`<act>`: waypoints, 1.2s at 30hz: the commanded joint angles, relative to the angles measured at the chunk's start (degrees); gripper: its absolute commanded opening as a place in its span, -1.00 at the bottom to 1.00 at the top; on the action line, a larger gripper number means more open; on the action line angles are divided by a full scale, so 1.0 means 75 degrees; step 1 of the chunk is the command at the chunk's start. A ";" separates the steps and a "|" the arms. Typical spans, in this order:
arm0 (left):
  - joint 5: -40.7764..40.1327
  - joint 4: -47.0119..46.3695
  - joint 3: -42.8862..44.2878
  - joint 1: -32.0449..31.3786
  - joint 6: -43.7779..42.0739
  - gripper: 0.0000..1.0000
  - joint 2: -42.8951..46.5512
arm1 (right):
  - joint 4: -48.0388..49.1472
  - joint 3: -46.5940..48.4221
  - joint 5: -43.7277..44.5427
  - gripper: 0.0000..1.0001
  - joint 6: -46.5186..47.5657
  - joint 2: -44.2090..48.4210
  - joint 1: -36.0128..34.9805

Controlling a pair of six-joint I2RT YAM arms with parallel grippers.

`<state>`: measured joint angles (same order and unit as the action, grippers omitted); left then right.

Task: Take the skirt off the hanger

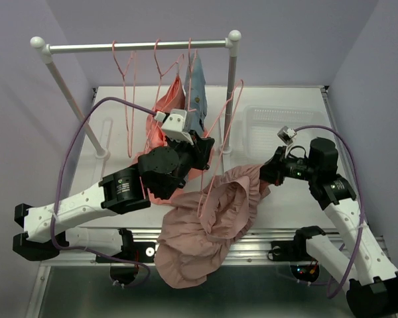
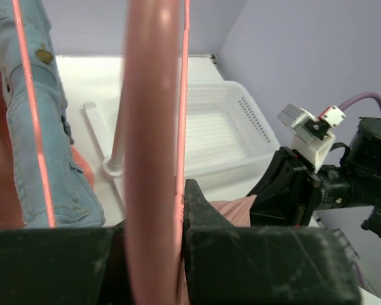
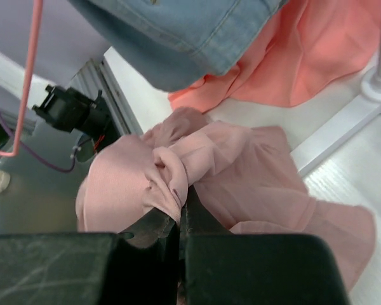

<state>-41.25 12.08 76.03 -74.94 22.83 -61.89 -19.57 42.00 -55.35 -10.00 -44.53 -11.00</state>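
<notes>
My left gripper should move back while my right gripper pulls the mauve garment toward the basket, because the pink hanger's lower end [image 1: 200, 212] is already out of the garment's folds.
The salmon-coral skirt [image 1: 167, 105] hangs on a pink hanger from the rack, behind my left arm. It also shows in the right wrist view [image 3: 317, 57]. My left gripper [image 1: 211, 151] is shut on the wire of another pink hanger [image 1: 229, 109], seen thick between the fingers in the left wrist view [image 2: 151, 95]. A dusty mauve-pink ruffled garment [image 1: 212, 218], already off that hanger, drapes over the table's front edge. My right gripper [image 1: 268, 173] is shut on a fold of this mauve garment [image 3: 171, 178].
A grey-blue denim garment [image 1: 198, 86] hangs beside the skirt. An empty pink hanger [image 1: 127, 86] hangs on the rail [image 1: 139, 46]. A rack post [image 1: 229, 99] stands mid-table. A white basket [image 1: 272, 122] sits at the back right.
</notes>
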 commanded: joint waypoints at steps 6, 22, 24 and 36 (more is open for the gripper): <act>0.1550 -0.0018 -0.0293 -0.0063 0.0048 -1.00 0.1699 | -0.0797 0.2249 0.3099 -0.99 -0.0904 -0.0155 -0.0044; 0.1329 0.2492 -0.0914 -0.0063 0.1433 -1.00 0.1771 | -0.1785 1.0767 0.7892 -0.99 -0.0542 -0.3915 -0.0044; 0.1341 0.2468 -0.0985 -0.0075 0.1433 -1.00 0.1771 | -0.1669 1.1460 0.8491 -0.99 -0.0274 -0.4314 -0.0044; 0.1025 0.2702 -0.1067 -0.0075 0.1690 -1.00 0.1385 | 0.0746 1.2469 1.0088 -0.99 0.1697 -0.6200 -0.0044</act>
<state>-30.92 33.06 67.53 -75.29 34.63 -50.54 -21.76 131.63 18.09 -3.25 -86.96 -11.00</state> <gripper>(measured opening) 0.140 0.022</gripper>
